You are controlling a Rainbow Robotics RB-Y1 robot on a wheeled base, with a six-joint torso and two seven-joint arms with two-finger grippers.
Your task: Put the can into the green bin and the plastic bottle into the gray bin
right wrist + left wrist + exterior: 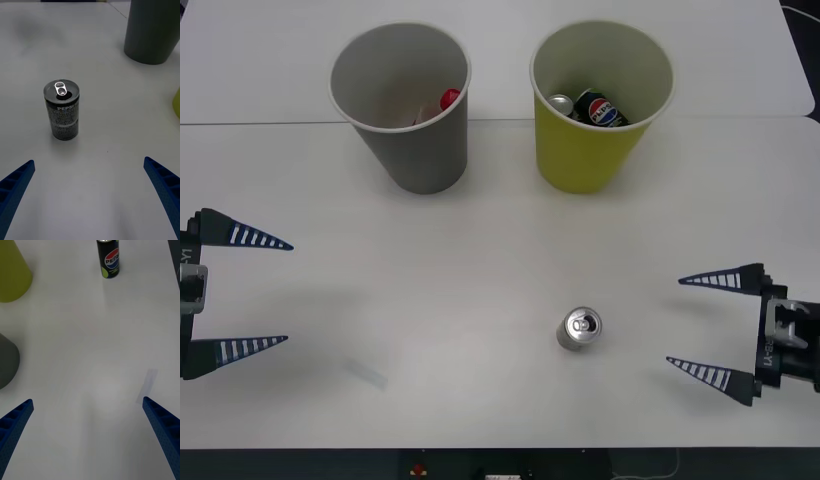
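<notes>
The upright can point(580, 328) will tip over onto its side when the robot drops it in, because other cans already crowd the bottom point(588, 107) of the green bin and it will land across them.
The can point(580, 328) stands upright on the white table, silver top up, its body black point(63, 112) with a yellow-green patch point(108, 260). My right gripper point(674, 322) is open, level with the can and a short way to its right, fingers pointing at it. My left gripper point(288, 292) is open at the table's left side, nothing between its fingers. The gray bin point(420, 150) stands at the back left with the plastic bottle point(448, 99) inside, its red cap showing. The green bin point(585, 155) stands at the back right.
Inside the green bin lie a Pepsi can point(600, 108) and a second silver-topped can point(561, 103). A small clear strip point(367, 373) lies flat on the table near my left gripper. The table's front edge point(500, 447) runs well below the can.
</notes>
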